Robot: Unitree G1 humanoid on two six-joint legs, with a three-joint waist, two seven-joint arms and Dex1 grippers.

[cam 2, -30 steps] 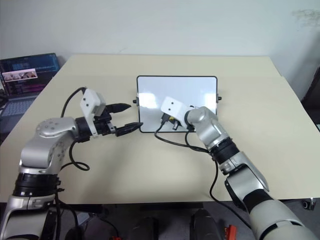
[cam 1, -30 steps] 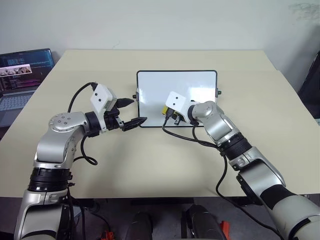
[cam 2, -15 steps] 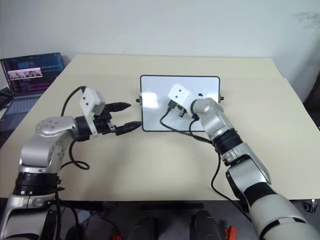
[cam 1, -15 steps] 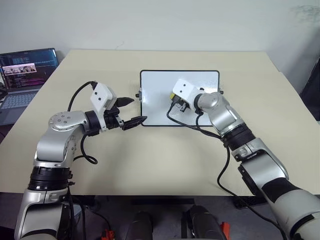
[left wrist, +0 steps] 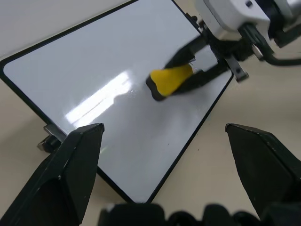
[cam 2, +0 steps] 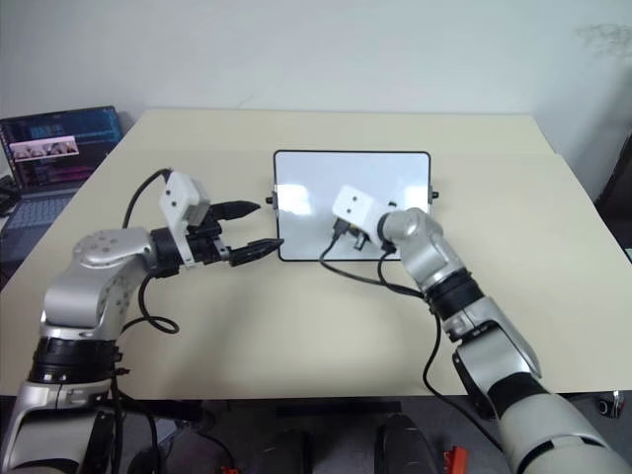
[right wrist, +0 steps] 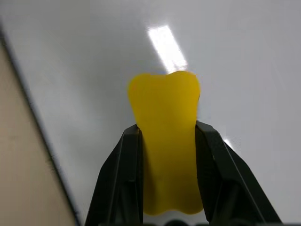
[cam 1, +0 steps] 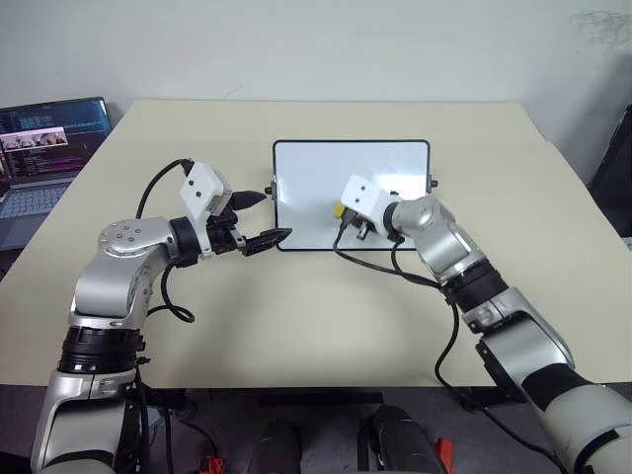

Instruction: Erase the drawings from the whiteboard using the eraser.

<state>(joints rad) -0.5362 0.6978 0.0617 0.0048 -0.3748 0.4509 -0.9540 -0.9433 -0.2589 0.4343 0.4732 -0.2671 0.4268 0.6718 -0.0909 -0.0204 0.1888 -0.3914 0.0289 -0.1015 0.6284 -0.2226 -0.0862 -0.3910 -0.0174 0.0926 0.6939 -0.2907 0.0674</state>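
Observation:
I should retreat and reach the drawing from the board's short edge, since my right gripper's wrist covers the drawing and the eraser sits on clean white board.
The whiteboard lies flat in the middle of the tan table, black-framed and glossy. My right gripper is shut on the yellow eraser and holds it against the board's near half, just left of centre. In the right wrist view the eraser sits clamped between both black fingers. My left gripper hangs open just off the board's near-left corner, holding nothing. From the left wrist the eraser rests on the white surface. The drawings are out of view; the board that shows is plain white with glare.
An open laptop stands at the table's far-left corner. A black cable loops from my right wrist onto the table just in front of the board. A small black knob sticks out of the board's left side.
My right gripper carried the eraser toward the board's far side and then back toward its near edge. My left arm stayed where it was.

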